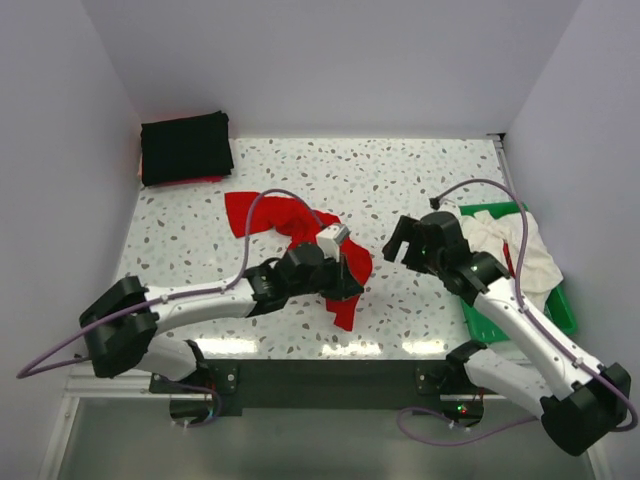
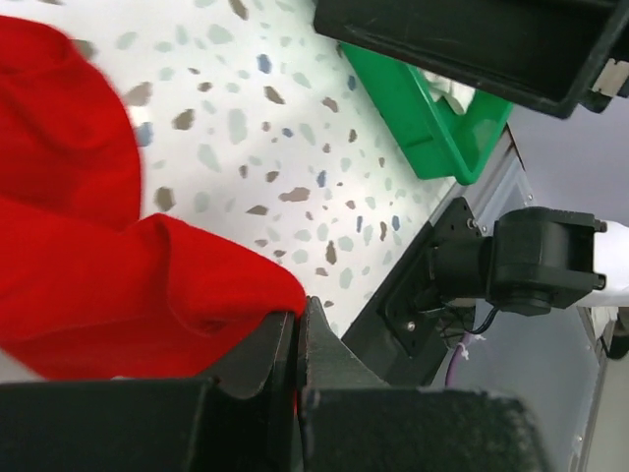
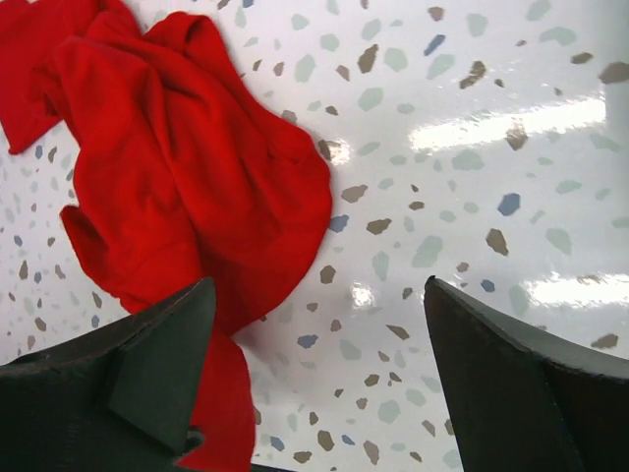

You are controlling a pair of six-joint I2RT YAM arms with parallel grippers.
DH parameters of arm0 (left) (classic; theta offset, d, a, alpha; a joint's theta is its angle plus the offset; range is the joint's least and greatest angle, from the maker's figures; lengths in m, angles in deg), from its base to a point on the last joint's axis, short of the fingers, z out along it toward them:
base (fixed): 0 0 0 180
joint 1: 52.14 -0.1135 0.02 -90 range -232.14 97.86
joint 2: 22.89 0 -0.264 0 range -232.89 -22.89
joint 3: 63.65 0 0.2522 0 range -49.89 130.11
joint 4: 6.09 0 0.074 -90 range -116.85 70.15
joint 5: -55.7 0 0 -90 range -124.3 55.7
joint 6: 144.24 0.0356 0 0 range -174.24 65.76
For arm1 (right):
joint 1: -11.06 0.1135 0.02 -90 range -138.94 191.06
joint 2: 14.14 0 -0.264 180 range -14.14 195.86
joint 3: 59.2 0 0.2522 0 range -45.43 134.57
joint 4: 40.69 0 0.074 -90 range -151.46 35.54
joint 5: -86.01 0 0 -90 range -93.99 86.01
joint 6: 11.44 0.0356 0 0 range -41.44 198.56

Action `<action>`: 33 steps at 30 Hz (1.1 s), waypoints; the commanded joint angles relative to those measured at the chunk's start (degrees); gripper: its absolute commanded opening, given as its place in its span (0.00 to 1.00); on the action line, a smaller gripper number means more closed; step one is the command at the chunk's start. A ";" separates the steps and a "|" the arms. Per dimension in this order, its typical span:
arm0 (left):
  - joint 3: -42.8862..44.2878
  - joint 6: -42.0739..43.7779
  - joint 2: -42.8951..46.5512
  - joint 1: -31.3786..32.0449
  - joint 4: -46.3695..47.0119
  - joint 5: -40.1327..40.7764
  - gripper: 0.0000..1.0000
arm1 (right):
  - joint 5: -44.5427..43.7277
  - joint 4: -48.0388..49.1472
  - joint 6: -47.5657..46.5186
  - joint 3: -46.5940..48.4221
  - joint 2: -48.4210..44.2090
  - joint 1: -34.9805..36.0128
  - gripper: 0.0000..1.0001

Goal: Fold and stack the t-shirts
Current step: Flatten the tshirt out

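The red t-shirt (image 1: pixel 300 222) is lying in loose, bunched folds (image 3: pixel 165 147). It will drop open into a wide hanging sheet when I pick it up with both grippers.
The red t-shirt (image 1: pixel 285 222) lies crumpled in the middle of the table, with one end trailing toward the front. My left gripper (image 1: pixel 348 288) is shut on that front end; in the left wrist view the jaws (image 2: pixel 295 326) pinch a fold of the red cloth (image 2: pixel 98 265). My right gripper (image 1: pixel 402 243) is open and empty just right of the shirt; in its wrist view (image 3: pixel 319 285) the red shirt (image 3: pixel 187 167) lies under the left finger. A folded black t-shirt (image 1: pixel 186 148) sits at the back left corner. A whitish t-shirt (image 1: pixel 512 250) lies bunched in the tray.
A green plastic tray (image 1: pixel 560 305) stands at the right edge and also shows in the left wrist view (image 2: pixel 423 108). White walls enclose the left, back and right sides. The speckled table (image 1: pixel 400 180) shows bare between the shirt and the back wall.
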 commanded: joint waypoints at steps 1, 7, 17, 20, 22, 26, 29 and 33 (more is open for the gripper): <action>8.00 1.26 -5.95 3.59 8.80 -3.97 0.00 | -5.18 -6.00 3.14 -2.15 -3.86 -1.41 0.91; 13.20 3.98 -11.48 4.39 9.77 -5.20 0.19 | 1.74 -5.31 5.17 -6.71 -7.82 -3.35 0.91; 7.33 4.43 -3.16 0.18 2.32 1.11 0.59 | 10.18 4.43 6.05 -11.12 -2.74 -3.35 0.88; 2.76 3.64 1.68 -4.12 1.07 1.65 0.57 | 14.13 8.39 6.05 -12.79 -0.80 -3.09 0.84; 1.25 3.81 4.05 -6.67 -0.59 2.01 0.56 | 15.46 10.33 6.75 -13.93 0.61 -2.91 0.83; -0.59 5.39 6.34 -7.74 -4.19 3.32 0.50 | 16.44 12.62 7.89 -13.76 1.84 -2.03 0.82; -2.79 5.48 8.71 -7.74 -5.34 4.55 0.45 | 16.17 13.24 8.94 -12.97 2.20 -0.20 0.82; -4.55 4.34 10.91 -7.92 -9.38 10.43 0.51 | 12.67 14.30 10.35 -12.09 3.77 6.20 0.83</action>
